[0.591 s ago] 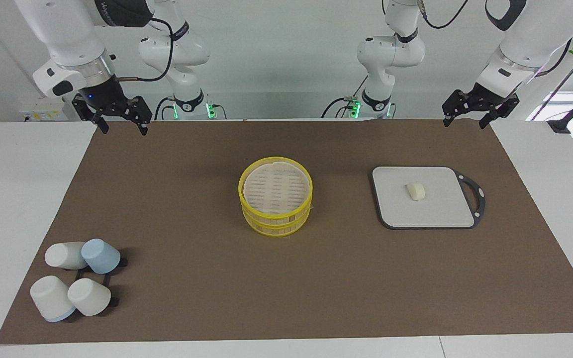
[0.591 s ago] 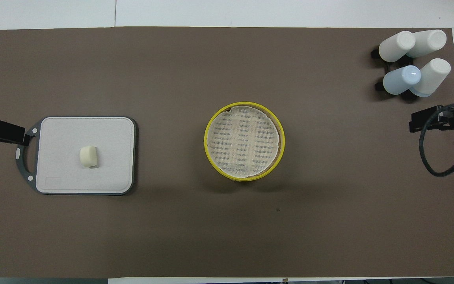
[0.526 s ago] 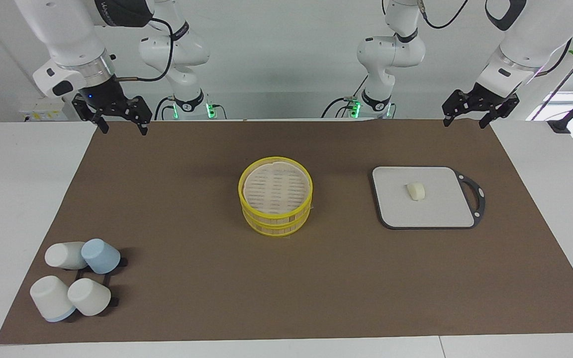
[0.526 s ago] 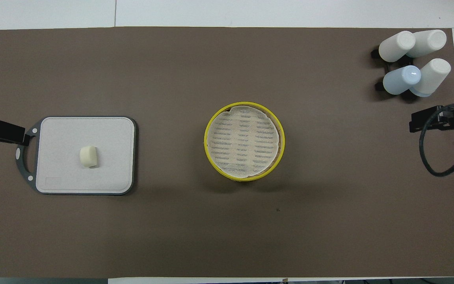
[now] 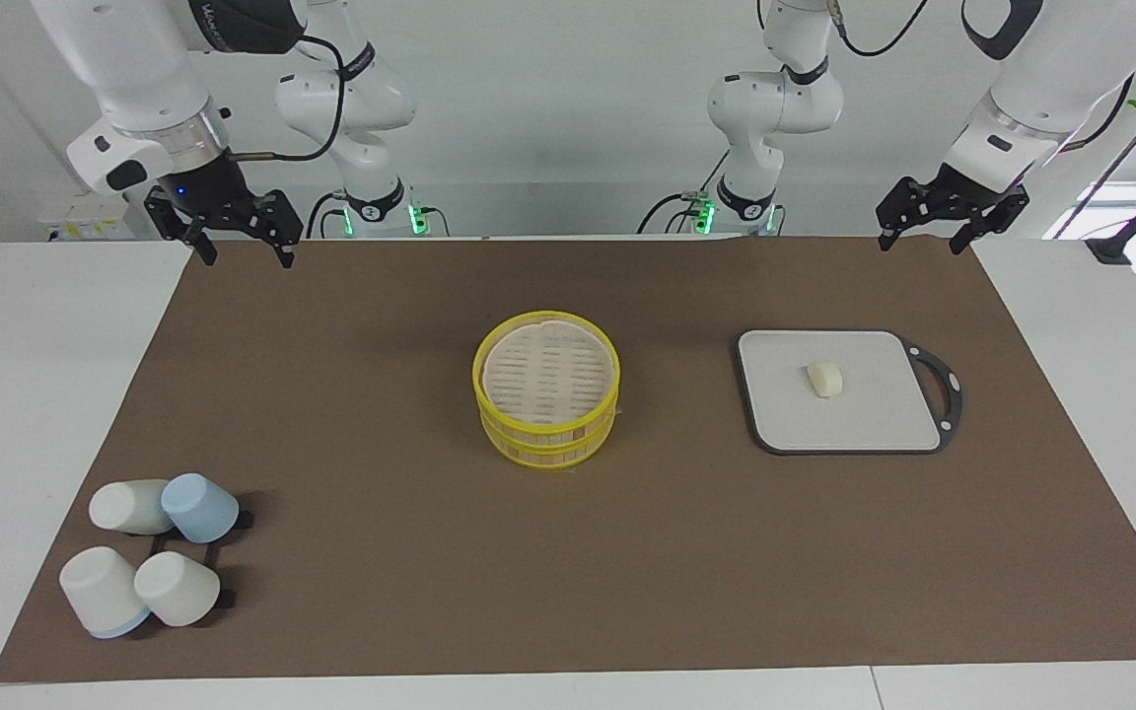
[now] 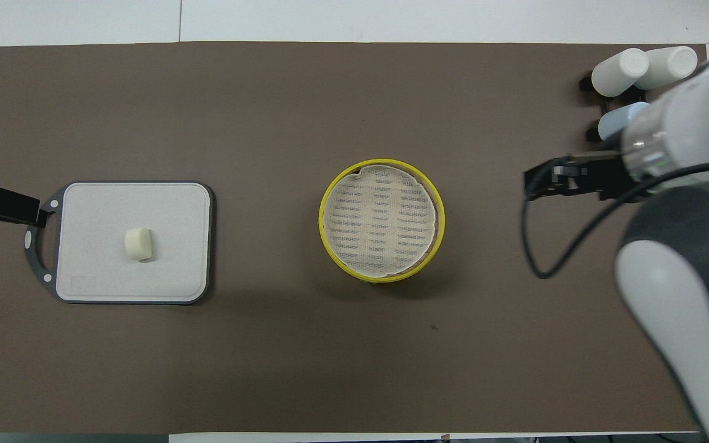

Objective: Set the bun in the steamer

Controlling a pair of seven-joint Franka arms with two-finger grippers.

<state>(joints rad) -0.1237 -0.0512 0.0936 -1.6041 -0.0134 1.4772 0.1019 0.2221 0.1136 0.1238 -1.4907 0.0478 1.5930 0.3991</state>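
Observation:
The steamer lid [image 6: 441, 221] will come off in one piece, top and rim together, when I lift it, because the pale slatted top [image 6: 379, 221] sits inside the yellow rim.
The bun [image 5: 824, 379] lies in the middle of a grey board [image 5: 874, 419] toward the left arm's end of the table; it also shows in the overhead view [image 6: 137, 244]. The steamer [image 5: 546, 390], yellow-rimmed with two stacked tiers and a pale slatted top, stands at the mat's centre and shows in the overhead view [image 6: 381, 219] too. My left gripper [image 5: 921, 244] hangs open and empty over the mat's corner near the board. My right gripper [image 5: 245, 254] hangs open and empty over the mat at the right arm's end, and in the overhead view [image 6: 533, 184] it lies between the cups and the steamer.
Several upturned white and pale blue cups [image 5: 149, 552] sit on a black rack at the right arm's end, farther from the robots than the steamer. A brown mat [image 5: 381, 552] covers the table. The board [image 6: 96, 277] has a dark handle loop.
In the overhead view the right arm has swung in and its gripper has shifted toward the steamer, covering part of the cups. The left arm, bun and steamer have not moved.

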